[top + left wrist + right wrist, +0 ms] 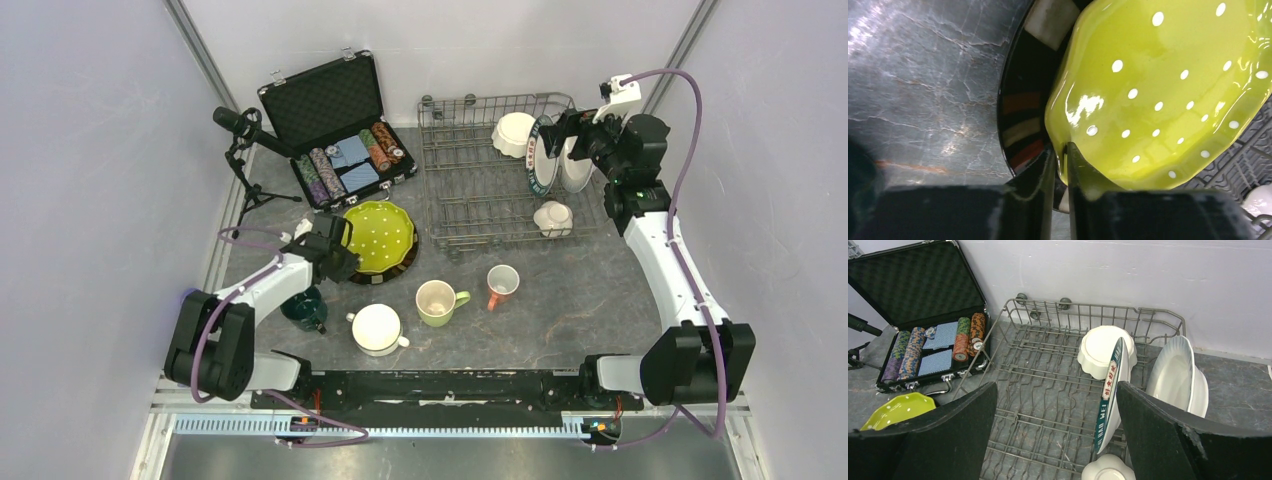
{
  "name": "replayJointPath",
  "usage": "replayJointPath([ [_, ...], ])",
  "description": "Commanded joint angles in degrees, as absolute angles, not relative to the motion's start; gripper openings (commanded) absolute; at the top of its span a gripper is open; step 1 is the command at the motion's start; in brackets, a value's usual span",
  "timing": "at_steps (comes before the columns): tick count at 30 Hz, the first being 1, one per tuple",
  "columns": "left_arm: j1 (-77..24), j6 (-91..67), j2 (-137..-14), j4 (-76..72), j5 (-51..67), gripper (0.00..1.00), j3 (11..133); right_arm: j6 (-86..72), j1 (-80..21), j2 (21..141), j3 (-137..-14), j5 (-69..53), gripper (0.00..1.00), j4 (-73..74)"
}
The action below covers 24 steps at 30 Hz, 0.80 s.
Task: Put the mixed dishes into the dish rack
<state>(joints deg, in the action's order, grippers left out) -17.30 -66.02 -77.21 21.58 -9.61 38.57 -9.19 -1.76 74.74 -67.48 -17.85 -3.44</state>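
Note:
My left gripper is pinching the green plate's rim far from the rack (360, 264), so it should raise the plate so that my right gripper can grab the opposite rim (411, 232).
My left gripper (340, 250) is shut on the near-left rim of the lime-green plate with white dots (380, 236), which lies tilted on a dark striped plate (1020, 100). In the left wrist view its fingers (1083, 175) pinch the green rim (1158, 95). My right gripper (572, 130) is open and empty above the right end of the dish rack (470, 215). The rack holds a white bowl (515, 133), a teal-rimmed plate (1109, 390), a white plate (1175, 375) and a white cup (553, 217). A light-green mug (437, 301), a salmon-pink mug (501, 284), a white mug (377, 328) and a dark-teal mug (303, 307) stand on the table.
An open black case (335, 125) with poker chips sits behind the green plate, left of the rack. A small black tripod with a microphone (243, 150) stands at the far left. Walls close in the back and both sides.

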Motion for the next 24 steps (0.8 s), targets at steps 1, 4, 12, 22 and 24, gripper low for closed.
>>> replayJointPath([
  [1,-16.97,-66.47,-77.39,13.64,-6.14,0.09,35.95,-8.93,-1.8,74.09,-67.06,-18.76,0.93,-6.1],
  [4,-16.81,-63.2,-75.51,14.33,-4.24,0.02,37.45,-10.12,-1.81,74.67,-67.73,-20.77,0.92,-6.16],
  [12,-16.79,-56.56,-58.61,20.38,-15.17,0.02,40.18,-16.19,-4.85,79.03,-70.39,-30.92,0.88,-10.19],
  [22,-16.52,-48.84,-50.85,26.62,-21.03,0.02,49.15,-13.81,-20.93,98.41,-90.6,-27.65,0.85,-0.18],
  [24,-16.52,-46.68,-49.04,25.09,-22.52,0.02,50.07,-16.38,-22.23,101.76,-92.51,-30.55,0.85,-1.88],
])
